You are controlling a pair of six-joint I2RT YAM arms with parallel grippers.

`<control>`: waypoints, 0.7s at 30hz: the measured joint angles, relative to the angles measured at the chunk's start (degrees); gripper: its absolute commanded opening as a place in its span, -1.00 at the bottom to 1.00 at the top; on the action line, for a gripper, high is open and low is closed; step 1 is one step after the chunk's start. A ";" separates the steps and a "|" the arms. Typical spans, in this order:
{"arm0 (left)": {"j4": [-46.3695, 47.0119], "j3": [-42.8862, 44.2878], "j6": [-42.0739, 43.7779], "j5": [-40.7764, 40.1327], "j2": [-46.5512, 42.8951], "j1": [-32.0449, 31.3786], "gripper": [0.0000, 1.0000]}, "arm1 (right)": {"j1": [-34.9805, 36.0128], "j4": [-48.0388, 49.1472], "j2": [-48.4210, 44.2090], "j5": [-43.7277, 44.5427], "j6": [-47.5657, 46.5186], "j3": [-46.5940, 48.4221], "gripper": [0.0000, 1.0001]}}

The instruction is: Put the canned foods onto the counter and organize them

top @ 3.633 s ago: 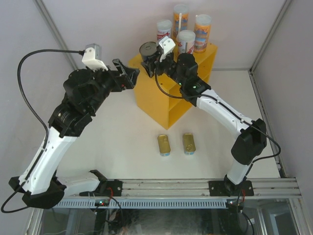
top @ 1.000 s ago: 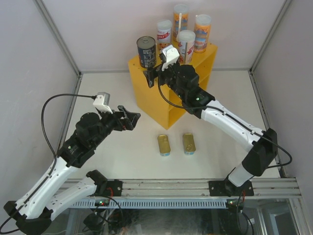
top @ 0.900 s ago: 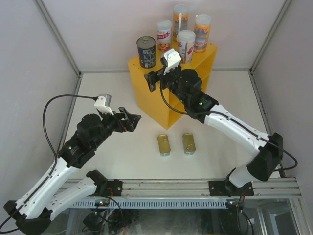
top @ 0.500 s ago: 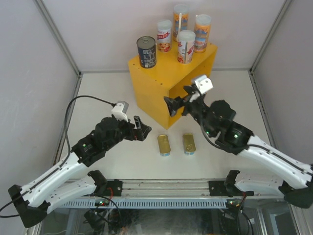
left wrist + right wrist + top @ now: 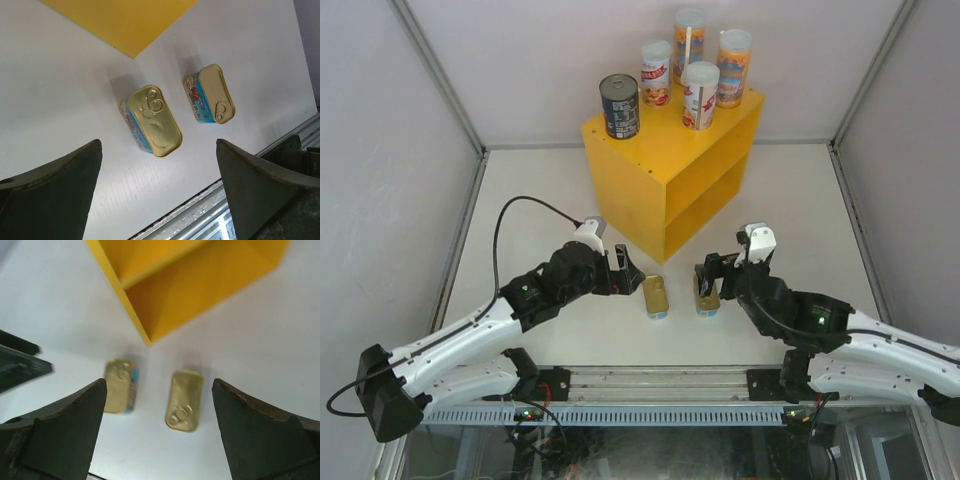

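Observation:
I can fit the gold-topped tin's narrow width [image 5: 184, 401] between my right gripper's fingers, clear of its neighbour. I should go down next until the fingers are on either side of its long sides [image 5: 199, 401].
The yellow counter [image 5: 670, 150] carries a dark round tin [image 5: 619, 105] and several tall cans [image 5: 700, 95] on its top. Two flat gold-topped tins lie on the white table in front of it, the left one [image 5: 655, 296] and the right one [image 5: 707, 293]. My left gripper [image 5: 625, 272] hovers open just left of the left tin [image 5: 152, 120], empty [image 5: 157, 190]. My right gripper [image 5: 712, 275] hangs open above the right tin [image 5: 184, 400], which shows between its fingers [image 5: 159, 435], untouched. The counter's inner shelf [image 5: 190, 285] looks empty.
A metal rail [image 5: 720, 385] runs along the near table edge, close in front of both tins and visible in the left wrist view [image 5: 280, 165]. White walls enclose the table on three sides. The left arm's fingers [image 5: 20, 365] show at the left of the right wrist view.
Both arms have swung down and back from the counter toward the two flat tins at the front. The right gripper's jaws have widened a little. The cans have not moved.

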 measured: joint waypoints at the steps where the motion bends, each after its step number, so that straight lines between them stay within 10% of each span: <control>1: 0.44 -0.13 -0.46 0.22 0.31 0.00 0.97 | 0.11 -1.90 0.52 0.59 2.27 -0.76 0.72; 21: 4.15 -3.41 -4.48 3.23 0.46 -0.11 0.97 | -2.34 -1.92 9.70 -7.13 18.80 -18.08 0.76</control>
